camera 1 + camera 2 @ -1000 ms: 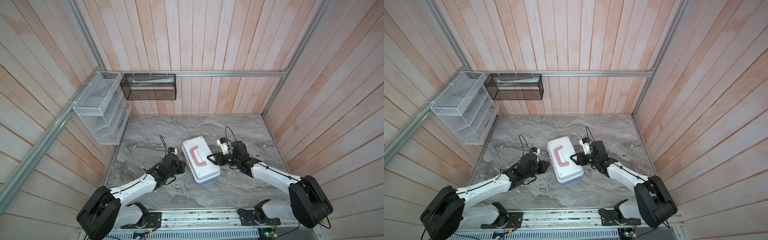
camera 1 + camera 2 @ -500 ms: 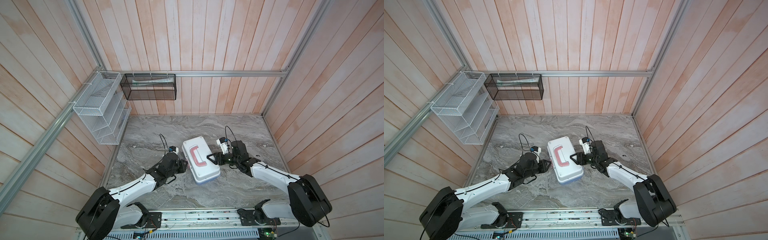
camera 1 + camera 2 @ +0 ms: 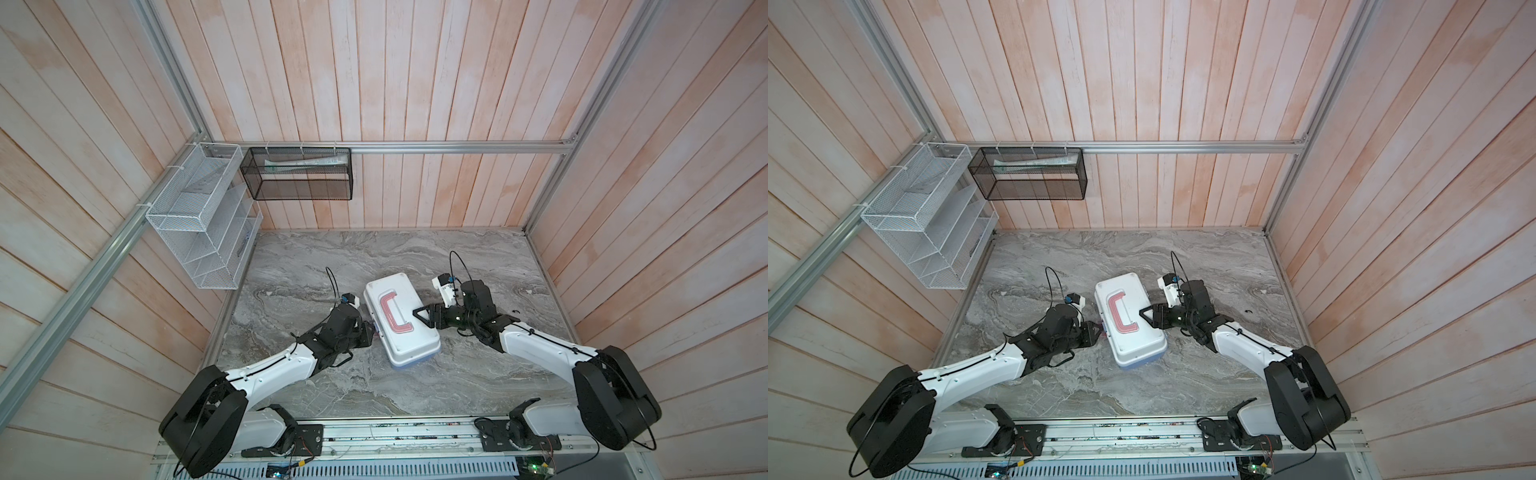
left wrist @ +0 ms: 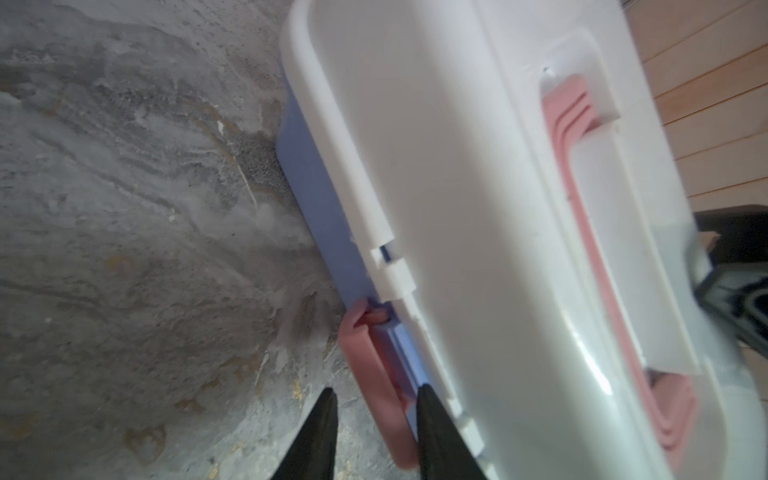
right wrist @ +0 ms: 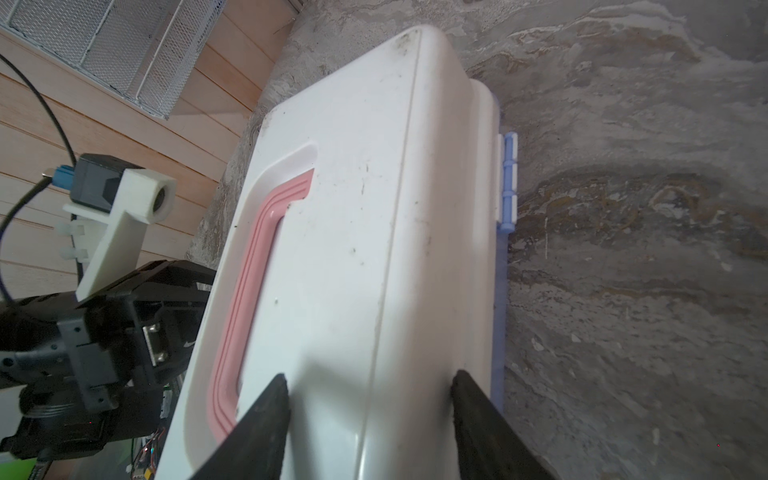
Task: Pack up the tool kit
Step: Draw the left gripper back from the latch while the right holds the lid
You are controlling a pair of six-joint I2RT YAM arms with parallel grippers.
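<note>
I should open my left gripper, back it off and bring it under the latch's loose edge [image 4: 374,393] to swing the latch up, because the pink latch [image 4: 358,334] sticks out below the white lid's edge.
The tool kit [image 3: 405,332] [image 3: 1133,332] lies closed on the marble table [image 3: 316,257], white lid up with its pink handle [image 3: 384,309] [image 5: 245,291] folded flat. My left gripper [image 3: 372,330] [image 4: 376,395] is at the box's left long side, jaws open a little. The pink latch [image 4: 365,353] sits between them; one finger rests against the blue base and the other stands clear of the latch. My right gripper [image 3: 419,316] [image 5: 370,378] is partly open at the opposite side, one finger over the lid top and the other beside the hinge edge [image 5: 509,178]. No loose tools show.
A white wire mesh basket [image 3: 203,220] hangs on the left wall and a black mesh basket [image 3: 297,174] on the back wall, holding a pale tube. A small dark scrap [image 3: 1248,310] lies on the table to the right. Wooden walls enclose three sides.
My left gripper's jaws have parted slightly around the latch. The right arm and the box have stayed where they were.
</note>
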